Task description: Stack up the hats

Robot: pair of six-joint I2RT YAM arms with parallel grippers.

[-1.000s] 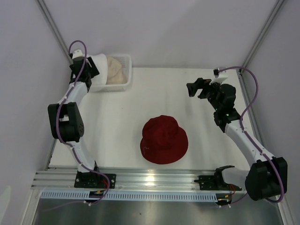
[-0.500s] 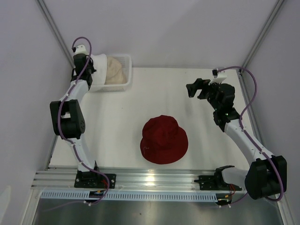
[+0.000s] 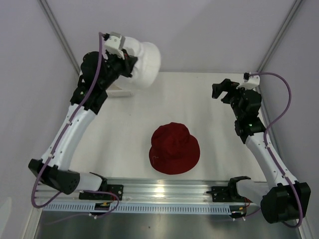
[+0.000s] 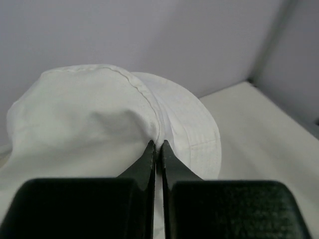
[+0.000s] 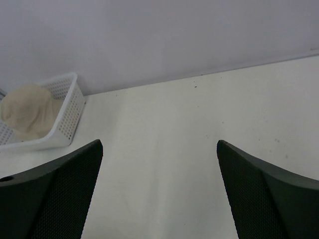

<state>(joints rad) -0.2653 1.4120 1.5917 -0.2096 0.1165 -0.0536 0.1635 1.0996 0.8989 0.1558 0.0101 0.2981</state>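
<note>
The robot's left gripper has the white hat (image 4: 127, 97) by its top with the white hat's edge free, so it should keep carrying the white hat until that edge sits over the dark red hat (image 3: 173, 143).
A dark red hat (image 3: 174, 148) lies crown up in the middle of the table. My left gripper (image 3: 130, 59) is raised high at the back left, shut on a fold of a white hat (image 3: 145, 64) that hangs from it in the air. In the left wrist view the black jaws pinch the white hat (image 4: 94, 114) at the left gripper (image 4: 156, 144). A cream-beige hat (image 5: 27, 115) sits in the basket. My right gripper (image 3: 223, 90) hovers open at the back right; in the right wrist view the right gripper (image 5: 159, 149) has nothing between its fingers.
A white mesh basket (image 5: 70, 112) stands at the back left of the table, mostly hidden behind my left arm in the top view. Aluminium rails (image 3: 164, 189) run along the near edge. Walls close in on both sides.
My left gripper closed on the white hat in the basket and lifted it up and to the right. The right arm shifted slightly right and back.
</note>
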